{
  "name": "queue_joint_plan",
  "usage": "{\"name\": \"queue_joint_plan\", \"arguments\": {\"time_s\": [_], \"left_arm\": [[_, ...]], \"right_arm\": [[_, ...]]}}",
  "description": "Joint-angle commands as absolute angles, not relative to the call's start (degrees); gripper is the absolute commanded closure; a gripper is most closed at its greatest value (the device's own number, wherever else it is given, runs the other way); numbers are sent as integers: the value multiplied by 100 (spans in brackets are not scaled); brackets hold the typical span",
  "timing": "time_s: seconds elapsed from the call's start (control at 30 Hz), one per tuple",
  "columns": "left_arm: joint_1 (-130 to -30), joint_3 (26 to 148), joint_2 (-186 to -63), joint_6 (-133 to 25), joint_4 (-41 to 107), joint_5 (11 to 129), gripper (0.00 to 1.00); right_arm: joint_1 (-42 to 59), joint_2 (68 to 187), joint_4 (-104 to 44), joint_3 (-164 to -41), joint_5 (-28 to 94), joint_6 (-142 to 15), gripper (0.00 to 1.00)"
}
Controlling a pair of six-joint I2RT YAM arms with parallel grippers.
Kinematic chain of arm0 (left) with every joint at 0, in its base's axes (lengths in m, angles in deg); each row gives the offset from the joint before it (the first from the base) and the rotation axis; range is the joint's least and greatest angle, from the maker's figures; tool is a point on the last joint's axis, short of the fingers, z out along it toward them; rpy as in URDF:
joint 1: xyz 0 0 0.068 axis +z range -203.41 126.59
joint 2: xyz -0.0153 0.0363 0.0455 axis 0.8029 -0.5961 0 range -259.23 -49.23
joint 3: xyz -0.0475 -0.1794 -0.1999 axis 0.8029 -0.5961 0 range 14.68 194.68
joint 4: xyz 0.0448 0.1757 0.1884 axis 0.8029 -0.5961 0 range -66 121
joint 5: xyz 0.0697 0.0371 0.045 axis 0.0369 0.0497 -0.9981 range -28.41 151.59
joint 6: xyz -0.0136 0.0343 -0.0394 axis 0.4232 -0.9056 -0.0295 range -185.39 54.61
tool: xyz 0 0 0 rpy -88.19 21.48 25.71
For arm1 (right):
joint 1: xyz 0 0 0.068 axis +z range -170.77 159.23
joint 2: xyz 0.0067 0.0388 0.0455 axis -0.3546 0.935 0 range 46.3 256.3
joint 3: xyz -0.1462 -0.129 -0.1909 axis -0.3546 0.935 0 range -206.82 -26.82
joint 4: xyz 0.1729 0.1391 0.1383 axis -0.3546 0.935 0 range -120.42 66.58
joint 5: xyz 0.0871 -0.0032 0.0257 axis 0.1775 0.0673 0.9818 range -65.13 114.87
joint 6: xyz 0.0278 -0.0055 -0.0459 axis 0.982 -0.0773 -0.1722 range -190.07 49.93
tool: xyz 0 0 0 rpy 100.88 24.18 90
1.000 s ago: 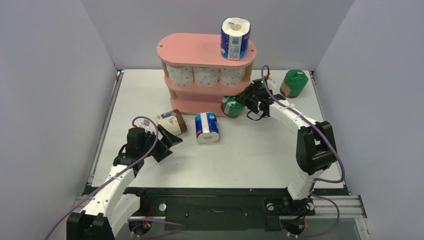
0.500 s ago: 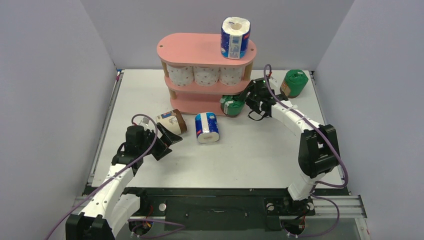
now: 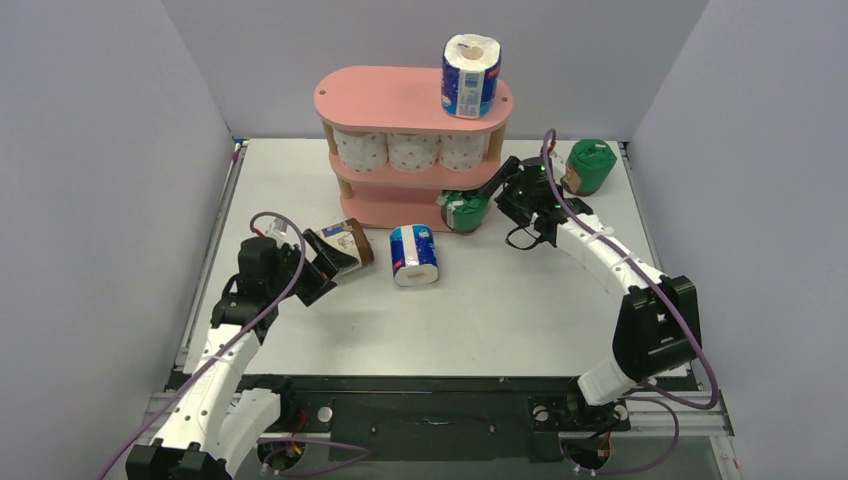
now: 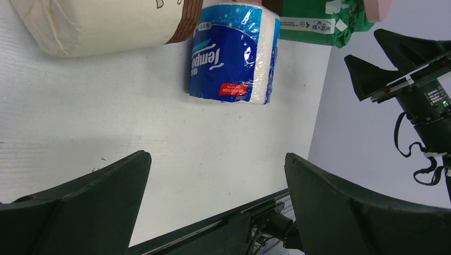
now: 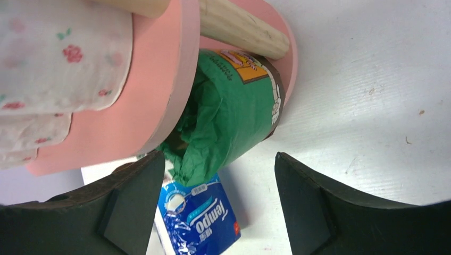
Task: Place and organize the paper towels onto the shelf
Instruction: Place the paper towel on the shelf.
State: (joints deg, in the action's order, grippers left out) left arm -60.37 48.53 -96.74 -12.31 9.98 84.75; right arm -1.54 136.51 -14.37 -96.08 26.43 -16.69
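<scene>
I should first straighten the green roll (image 3: 463,212) with my right gripper and push it further into the bottom level (image 3: 410,209), because it leans crooked and sticks out of the shelf's end.
The pink shelf (image 3: 400,100) stands at the back. A blue-and-white roll (image 3: 471,75) stands on its top board and three white pink-dotted rolls (image 3: 411,152) fill the middle tier. A green roll (image 3: 465,212) lies at the right end of the bottom tier, partly sticking out; it also shows in the right wrist view (image 5: 239,106). My right gripper (image 3: 505,190) is open just right of it, jaws apart and empty (image 5: 219,156). A beige-and-brown roll (image 3: 340,245) and a blue roll (image 3: 414,255) lie on the table. My left gripper (image 3: 318,268) is open and empty beside the beige roll (image 4: 106,24).
A second green roll (image 3: 587,166) stands at the far right of the white table (image 3: 500,310). Grey walls enclose the sides and back. The shelf's wooden post (image 5: 239,26) is close above my right fingers. The blue roll (image 4: 234,53) lies ahead of my left gripper.
My left arm has risen and its gripper now hovers above and beside the beige roll. My right arm has shifted right; the green roll still sits partly under the shelf.
</scene>
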Motion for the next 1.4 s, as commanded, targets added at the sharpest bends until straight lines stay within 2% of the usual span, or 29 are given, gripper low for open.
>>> {"name": "queue_joint_plan", "arguments": {"time_s": [0.0, 0.2, 0.33, 0.47, 0.57, 0.8, 0.83, 0.9, 0.93, 1.13, 1.37], "left_arm": [[-5943, 5428, -9572, -1536, 600, 8274, 3], [-5939, 5671, -9592, -1574, 505, 8167, 3], [-5938, 5459, -9605, -1332, 811, 8371, 3], [-5934, 5277, -9666, -1128, 1128, 8477, 3], [-5942, 5192, -9739, -1037, 1290, 8542, 2], [-5944, 4886, -9660, -968, 1355, 8589, 2], [-5946, 4834, -9632, -972, 1341, 8591, 2], [-5942, 4755, -9601, -987, 1306, 8588, 2], [-5946, 4729, -9591, -992, 1302, 8585, 2], [-5947, 4515, -9588, -1000, 1326, 8602, 2], [-5942, 4457, -9778, -1043, 1439, 8633, 2]], "right_arm": [[-153, 12896, -1886, -9287, 2819, -1716, 29], [-91, 11846, -2027, -8600, 2662, -2176, 35], [404, 10741, -2949, -7587, 1843, -2854, 38], [1128, 10354, -3588, -6761, 645, -3507, 39], [1242, 10626, -4374, -6381, 987, -3952, 39], [719, 11728, -4944, -6296, 2039, -3426, 42], [626, 11926, -5247, -6269, 2118, -3393, 29], [585, 12262, -5375, -6346, 2217, -3342, 20], [594, 12366, -5395, -6444, 2204, -3327, 20], [427, 13130, -5811, -6620, 2263, -3062, 30], [374, 13680, -5728, -7115, 2315, -3292, 35]]}}
